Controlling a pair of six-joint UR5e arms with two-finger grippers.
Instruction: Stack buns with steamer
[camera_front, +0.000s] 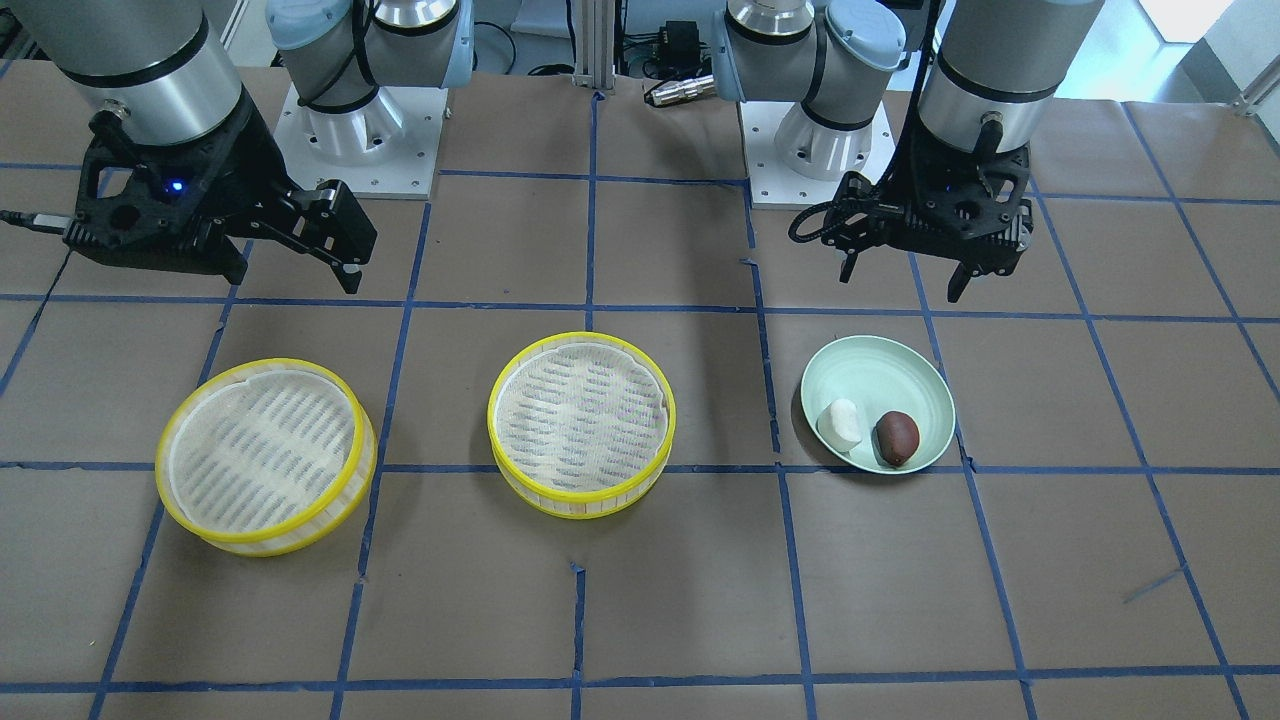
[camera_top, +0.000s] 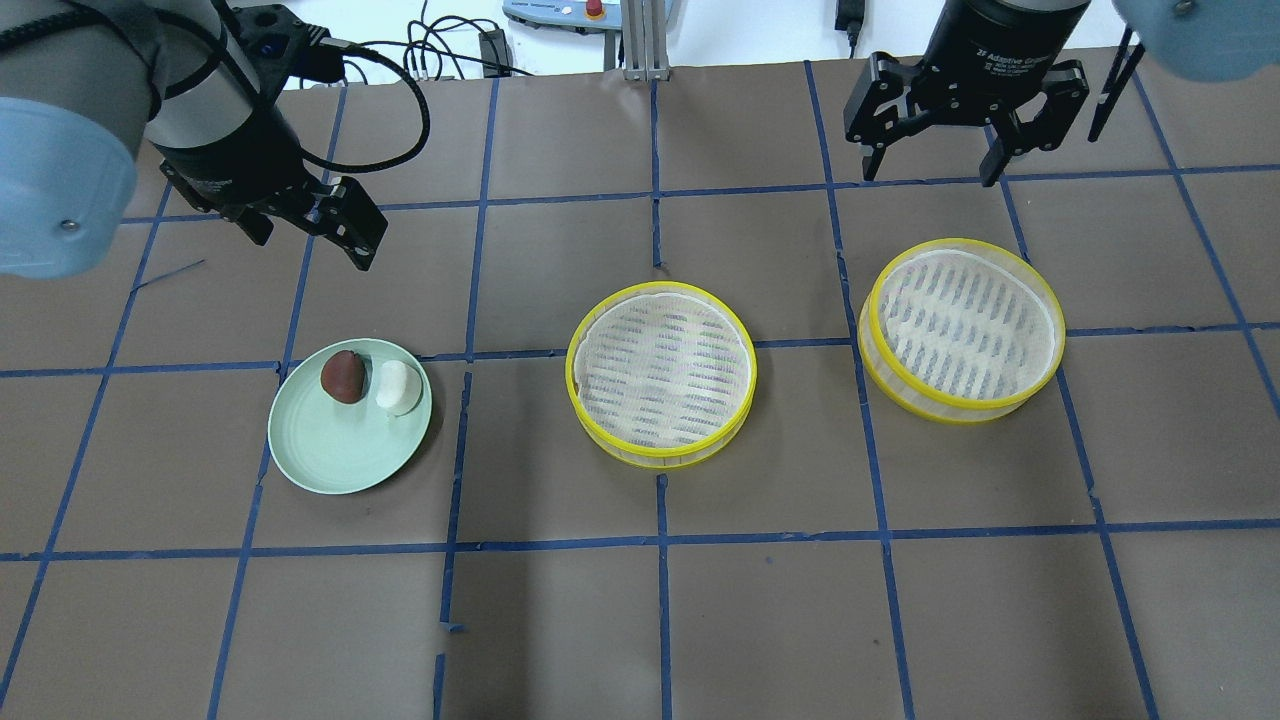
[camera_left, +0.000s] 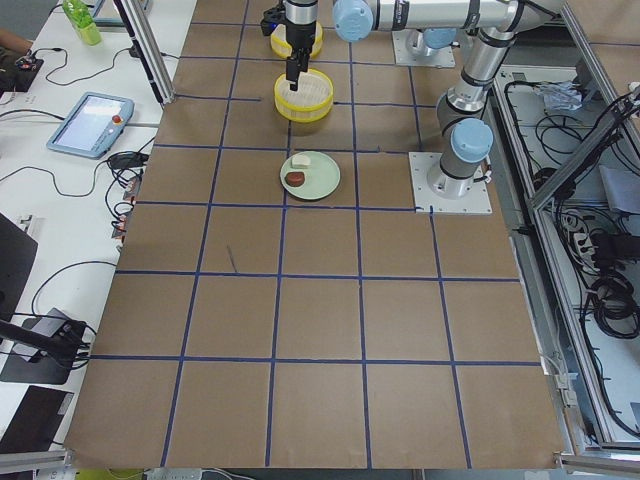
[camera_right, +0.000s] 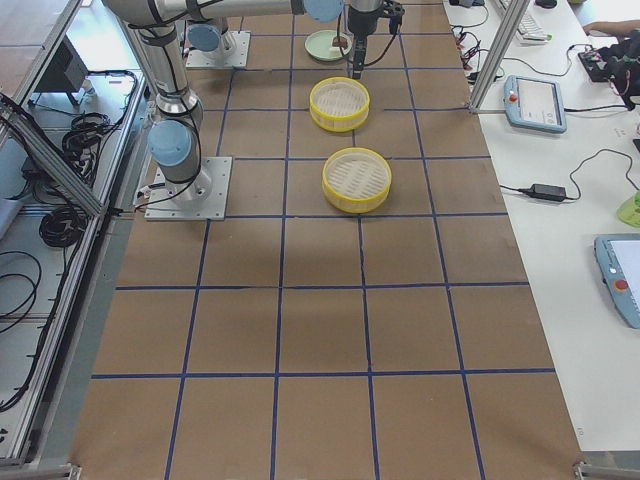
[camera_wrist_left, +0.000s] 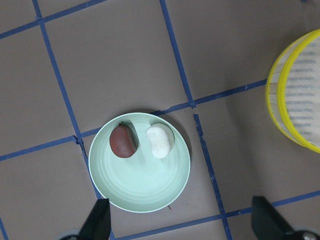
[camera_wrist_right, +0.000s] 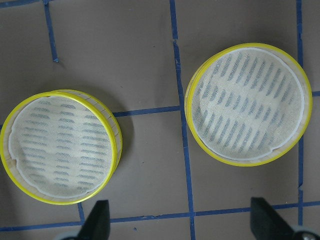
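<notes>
I expect the white liner (camera_front: 259, 449) to stay in place and come along when I lift the steamer basket by its rim, because the liner lies flat inside the yellow rim (camera_front: 240, 535).
A white bun (camera_top: 398, 387) and a reddish-brown bun (camera_top: 343, 376) lie side by side on a pale green plate (camera_top: 330, 455). My left gripper (camera_top: 310, 240) hangs open and empty above the table, behind the plate. The left wrist view shows the brown bun (camera_wrist_left: 123, 141), the white bun (camera_wrist_left: 159, 141) and the plate (camera_wrist_left: 140, 195) below. Two empty yellow-rimmed steamer baskets stand apart: one in the middle (camera_top: 661, 372), one on the right (camera_top: 962, 328). My right gripper (camera_top: 930, 168) is open and empty behind the right basket.
The table is brown paper with a grid of blue tape. Both arm bases (camera_front: 350, 130) stand at the table's robot side. Cables and a tablet (camera_left: 90, 122) lie off the table's far edge.
</notes>
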